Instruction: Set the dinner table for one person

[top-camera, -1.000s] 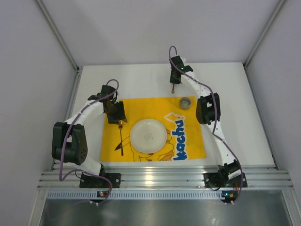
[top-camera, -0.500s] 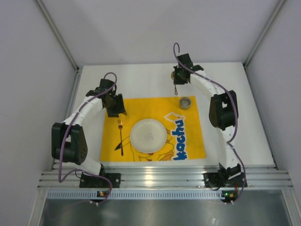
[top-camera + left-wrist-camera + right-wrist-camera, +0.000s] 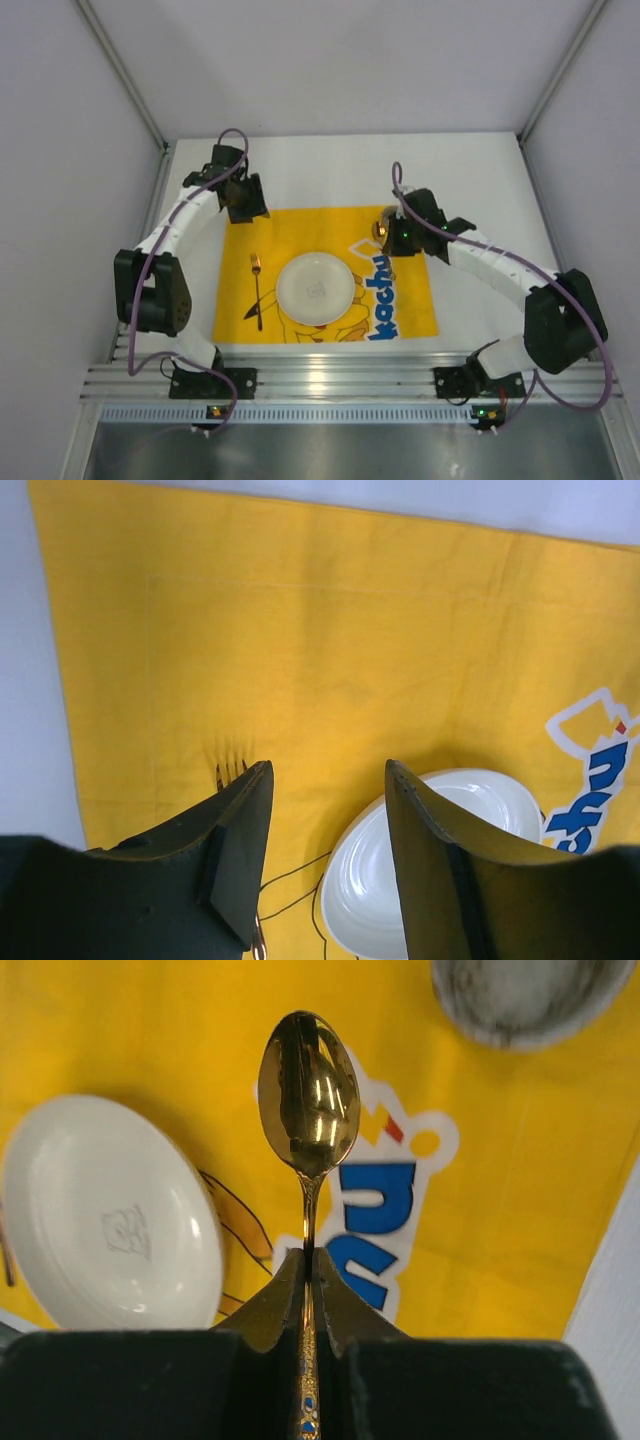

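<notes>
I should now lower the spoon onto the blue letters (image 3: 383, 287) with my right gripper until the spoon lies flat, because the gold spoon's bowl (image 3: 379, 232) points the same way as the gold fork's teeth.
The white dinner table (image 3: 480, 170) carries a yellow cartoon placemat (image 3: 300, 225). A white plate (image 3: 315, 287) sits at its middle, and also shows in the right wrist view (image 3: 110, 1215). A gold fork (image 3: 257, 290) lies left of the plate; its tines (image 3: 230, 773) show beside my left fingers. My left gripper (image 3: 243, 200) is open and empty above the mat's far left corner, also in the left wrist view (image 3: 325, 865). My right gripper (image 3: 385, 232) is shut on a gold spoon (image 3: 308, 1090), held over the mat right of the plate. The spoon's handle runs between the jaws (image 3: 308, 1270).
A small grey cup (image 3: 520, 995) stands on the mat's far right part, mostly hidden under my right gripper in the top view. Aluminium rails (image 3: 350, 375) run along the near edge. Grey walls close in the table on three sides.
My right gripper has carried the spoon from the far table area to over the mat beside the plate. My left gripper has drawn back from the fork toward the mat's far left corner.
</notes>
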### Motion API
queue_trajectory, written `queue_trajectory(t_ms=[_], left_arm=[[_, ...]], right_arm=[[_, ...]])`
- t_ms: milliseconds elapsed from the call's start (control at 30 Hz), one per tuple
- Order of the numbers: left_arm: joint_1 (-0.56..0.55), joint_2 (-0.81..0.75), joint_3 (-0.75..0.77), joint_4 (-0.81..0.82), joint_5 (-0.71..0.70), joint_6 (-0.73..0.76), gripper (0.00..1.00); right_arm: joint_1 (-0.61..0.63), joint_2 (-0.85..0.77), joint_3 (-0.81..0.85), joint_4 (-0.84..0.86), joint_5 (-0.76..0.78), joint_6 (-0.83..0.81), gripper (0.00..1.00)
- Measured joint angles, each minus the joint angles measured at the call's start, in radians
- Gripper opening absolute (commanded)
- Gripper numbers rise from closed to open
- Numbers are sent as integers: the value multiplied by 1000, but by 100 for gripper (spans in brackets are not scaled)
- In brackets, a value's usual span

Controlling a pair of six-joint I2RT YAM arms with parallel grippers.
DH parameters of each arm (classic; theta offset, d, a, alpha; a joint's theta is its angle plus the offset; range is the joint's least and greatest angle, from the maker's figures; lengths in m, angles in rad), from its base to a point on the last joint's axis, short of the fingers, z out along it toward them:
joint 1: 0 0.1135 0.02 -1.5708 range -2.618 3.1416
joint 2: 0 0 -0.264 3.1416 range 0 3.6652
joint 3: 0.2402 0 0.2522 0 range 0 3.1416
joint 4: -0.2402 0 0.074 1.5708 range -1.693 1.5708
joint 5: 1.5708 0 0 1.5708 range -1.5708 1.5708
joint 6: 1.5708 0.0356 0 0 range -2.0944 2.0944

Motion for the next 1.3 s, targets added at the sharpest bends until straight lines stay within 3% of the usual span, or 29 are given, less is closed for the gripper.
queue_trajectory(t_ms=[200,633,667,700,767,800,900,1100,1300], left_arm=[[0,-2,10,-8,-29,0,54],[0,-168,-83,-33,-76,9,54],[0,-174,-87,-35,-77,10,54],[0,-178,-90,-37,-80,11,54],[0,-181,-94,-43,-83,12,54],[0,-181,-94,-47,-83,13,54],[0,-181,-94,-56,-85,21,54],[0,-181,-82,-88,-116,35,57],[0,-200,-82,-107,-127,33,59]], right_arm=[[9,-11,-236,-1,-15,44,0],[99,102,-230,48,-10,150,0],[105,107,-222,45,-10,156,4],[109,112,-212,37,-7,163,25],[112,121,-191,26,-6,181,45],[114,124,-180,14,-7,183,60],[122,126,-148,-11,-7,198,76],[134,70,-121,-71,13,200,77],[136,-80,-9,-119,56,98,77]])
